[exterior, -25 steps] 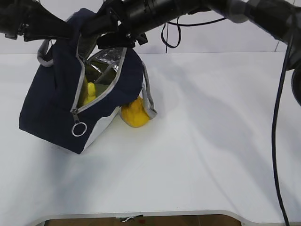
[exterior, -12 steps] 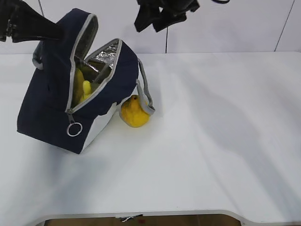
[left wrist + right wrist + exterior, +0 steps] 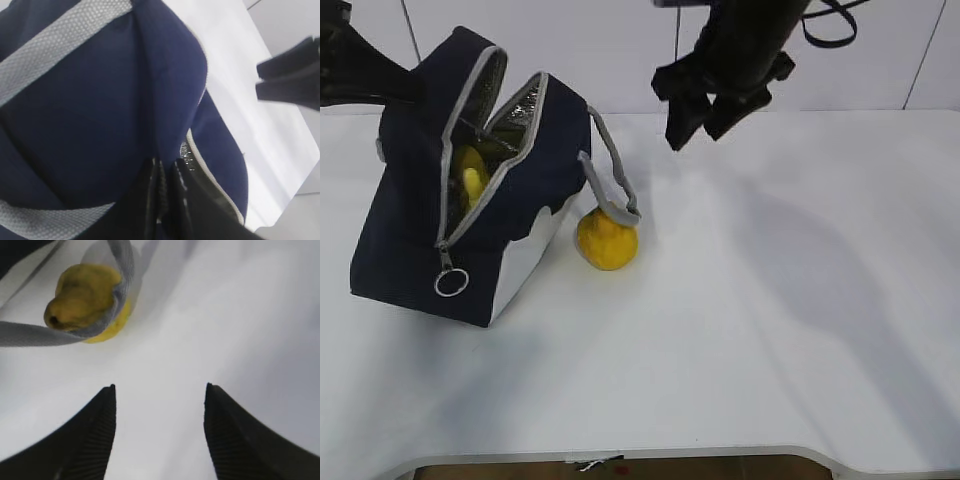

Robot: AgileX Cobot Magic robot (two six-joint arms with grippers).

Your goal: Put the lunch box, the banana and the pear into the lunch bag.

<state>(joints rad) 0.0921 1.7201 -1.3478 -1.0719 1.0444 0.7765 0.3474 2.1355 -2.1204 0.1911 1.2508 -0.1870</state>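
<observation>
The lunch bag (image 3: 415,190) is tilted and its lower front (image 3: 420,277) keeps square corners, so I expect it to stay boxy and stand upright when I carry it by both rims.
The navy lunch bag (image 3: 415,230) stands tilted at the left with its zipper open. The yellow banana (image 3: 470,178) shows inside the opening. My left gripper (image 3: 167,169) is shut on the bag's navy fabric near the top rim and holds the bag up on that side. The pear (image 3: 607,240) lies on the table against the bag's right side, with a grey handle (image 3: 610,185) draped over it. In the right wrist view the pear (image 3: 82,297) is ahead and to the left. My right gripper (image 3: 703,118) hangs open and empty in the air to the right of the bag.
The metal ring pull (image 3: 451,283) hangs at the low end of the zipper. The white table (image 3: 770,300) stretches to the right and front of the bag, and its front edge runs along the bottom of the exterior view.
My right arm has drawn back from above the bag's opening, to the right and down. The bag has shifted a little left, and its handle now lies over the pear.
</observation>
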